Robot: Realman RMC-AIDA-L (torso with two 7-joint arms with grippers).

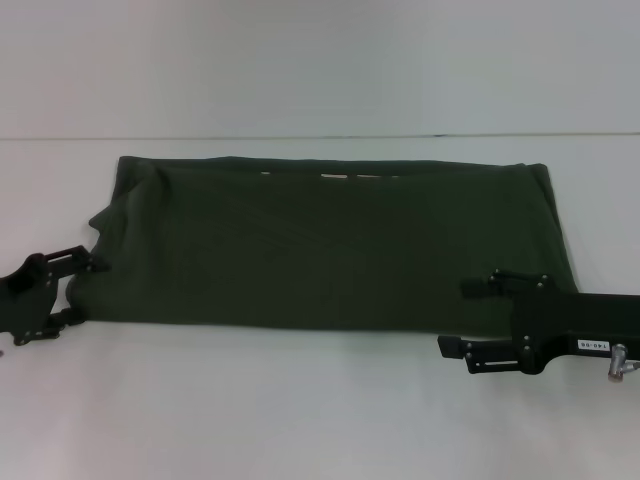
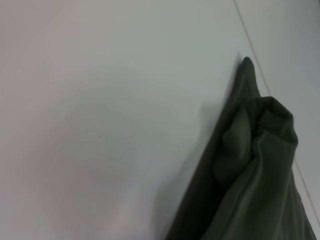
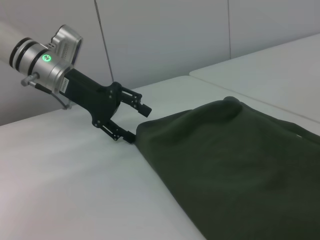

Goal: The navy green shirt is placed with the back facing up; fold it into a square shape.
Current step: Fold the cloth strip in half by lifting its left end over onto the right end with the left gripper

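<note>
The shirt's bunched fold (image 1: 138, 190) is lying limp, so I expect the shirt's far corner to drag behind and fold over at a slant when the robot carries the shirt's end across.
The navy green shirt (image 1: 330, 240) lies on the white table (image 1: 300, 410), folded into a wide flat rectangle with a bunched fold at its left end. It also shows in the left wrist view (image 2: 255, 175) and the right wrist view (image 3: 235, 160). My left gripper (image 1: 85, 292) is open at the shirt's left edge, its jaws standing either side of the near left corner; it also shows in the right wrist view (image 3: 137, 123). My right gripper (image 1: 455, 316) is open at the shirt's near right edge, one finger (image 1: 480, 285) over the cloth, the other over the table.
A seam (image 1: 320, 137) runs across the table behind the shirt, with more white surface beyond it. A pale strip (image 1: 335, 177) shows at the shirt's far edge.
</note>
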